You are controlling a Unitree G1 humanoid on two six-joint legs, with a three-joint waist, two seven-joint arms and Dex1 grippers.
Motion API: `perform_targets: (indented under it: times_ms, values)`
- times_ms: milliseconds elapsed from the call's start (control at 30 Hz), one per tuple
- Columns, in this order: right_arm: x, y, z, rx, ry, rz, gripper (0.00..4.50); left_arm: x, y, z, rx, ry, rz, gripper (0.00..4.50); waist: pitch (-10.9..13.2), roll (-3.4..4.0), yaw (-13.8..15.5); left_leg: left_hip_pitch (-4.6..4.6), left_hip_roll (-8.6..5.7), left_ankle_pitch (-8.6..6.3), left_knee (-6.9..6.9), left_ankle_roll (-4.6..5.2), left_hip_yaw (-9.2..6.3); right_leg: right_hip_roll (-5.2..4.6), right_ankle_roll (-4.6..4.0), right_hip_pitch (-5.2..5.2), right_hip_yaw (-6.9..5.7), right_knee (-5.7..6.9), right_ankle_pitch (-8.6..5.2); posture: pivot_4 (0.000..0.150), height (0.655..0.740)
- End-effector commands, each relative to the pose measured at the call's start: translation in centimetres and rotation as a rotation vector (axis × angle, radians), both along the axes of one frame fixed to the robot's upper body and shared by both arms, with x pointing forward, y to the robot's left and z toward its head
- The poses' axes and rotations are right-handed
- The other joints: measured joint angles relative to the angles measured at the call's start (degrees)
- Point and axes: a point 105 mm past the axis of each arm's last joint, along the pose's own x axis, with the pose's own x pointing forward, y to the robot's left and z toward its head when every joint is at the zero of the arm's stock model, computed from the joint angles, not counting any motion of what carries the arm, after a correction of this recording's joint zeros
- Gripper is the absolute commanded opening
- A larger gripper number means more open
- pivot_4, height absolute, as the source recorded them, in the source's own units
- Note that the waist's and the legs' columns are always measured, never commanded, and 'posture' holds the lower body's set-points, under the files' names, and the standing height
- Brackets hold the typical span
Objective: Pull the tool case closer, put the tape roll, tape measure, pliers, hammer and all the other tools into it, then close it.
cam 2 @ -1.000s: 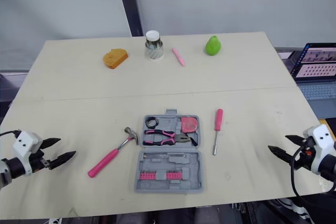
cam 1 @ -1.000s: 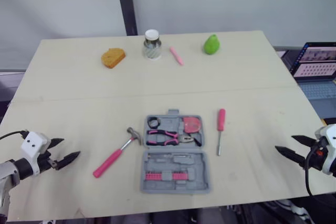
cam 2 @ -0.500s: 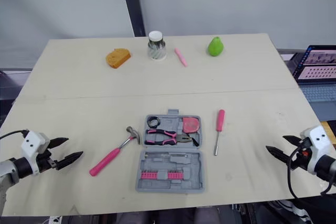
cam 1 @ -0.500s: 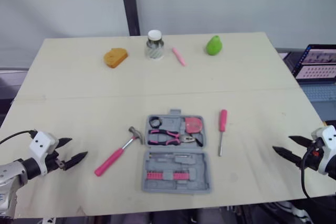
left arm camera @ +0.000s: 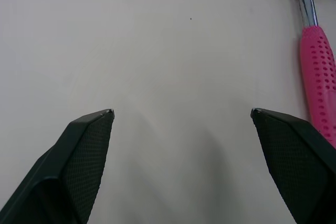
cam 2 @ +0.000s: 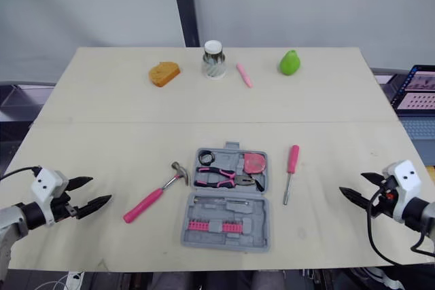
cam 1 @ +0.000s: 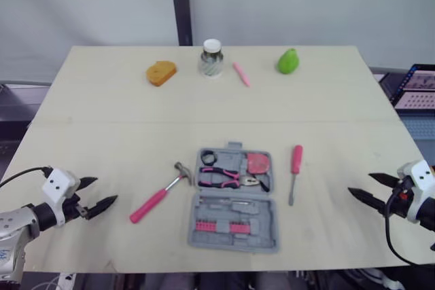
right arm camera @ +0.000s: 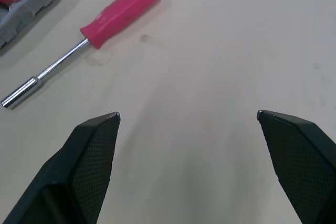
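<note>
The tool case's near half has an empty hollow [cam 1: 262, 217] beside the pink bits, so the hammer [cam 1: 163, 192] will fit inside lengthwise when I lower it.
A grey tool case [cam 1: 234, 200] lies open near the table's front middle. In its far half lie pink-handled pliers [cam 1: 228, 179], a black tape roll [cam 1: 207, 157] and a pink tape measure [cam 1: 257, 163]. A pink-handled hammer [cam 1: 159, 195] lies just left of the case, also seen as the hammer [left arm camera: 315, 59] ahead of my left gripper. A pink screwdriver [cam 1: 294, 171] lies right of the case, the same screwdriver [right arm camera: 100, 30] ahead of my right gripper. My left gripper [cam 1: 95, 195] hovers open at the front left. My right gripper [cam 1: 370, 189] hovers open at the front right. Both are empty.
Along the table's far edge [cam 1: 122, 52] sit an orange sponge-like piece [cam 1: 161, 73], a glass jar [cam 1: 211, 58], a pink marker [cam 1: 241, 74] and a green pear [cam 1: 287, 61]. A laptop [cam 1: 416, 86] sits off the table's right side.
The camera view has shifted. My left gripper has edged slightly toward the hammer; the right gripper stays open near the front right. The tools and case have not moved.
</note>
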Motion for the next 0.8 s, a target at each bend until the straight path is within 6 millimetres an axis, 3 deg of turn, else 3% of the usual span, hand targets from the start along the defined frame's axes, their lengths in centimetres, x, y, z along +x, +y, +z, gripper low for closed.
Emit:
perform_targets:
  times_ms: [33,333,500,667,800]
  values:
    - [-0.1,0.3,0.5,-0.007,-0.013,0.011,4.43,0.0,-0.4,0.6,-0.003,-0.027,-0.009,4.5,0.01,0.0,0.57,0.0,0.05,0.03,0.0,-0.05,0.0,0.11,0.0,0.0,0.15,-0.04,0.0,0.15,0.74]
    - [-0.4,2.7,1.9,0.076,-0.038,0.057,4.43,0.6,-2.3,1.5,-0.046,-0.062,-0.052,4.5,0.02,0.02,0.94,0.04,0.15,0.08,-0.1,-0.15,0.32,0.53,-0.04,-0.27,1.31,-0.03,-0.02,0.15,0.74]
    - [-0.6,8.8,5.0,0.184,-0.061,0.254,4.43,1.2,-6.0,2.0,-0.112,-0.061,-0.166,4.5,0.04,0.06,1.09,0.07,0.18,0.08,-0.1,-0.15,0.42,0.56,-0.04,-0.32,1.44,-0.01,-0.02,0.15,0.74]
    - [-1.4,15.8,7.2,0.188,-0.072,0.534,4.43,2.5,-10.2,0.8,-0.151,-0.012,-0.305,4.5,0.06,0.04,1.67,0.03,0.22,0.06,-0.08,-0.16,0.53,0.62,-0.06,-0.47,1.58,0.02,-0.01,0.15,0.74]
    - [-1.9,19.6,8.4,0.145,-0.09,0.702,4.43,4.0,-13.3,-0.2,-0.122,0.008,-0.386,4.5,0.09,-0.03,2.03,-0.08,0.19,0.07,0.01,-0.16,0.73,0.62,-0.08,-0.76,1.89,0.17,0.01,0.15,0.74]
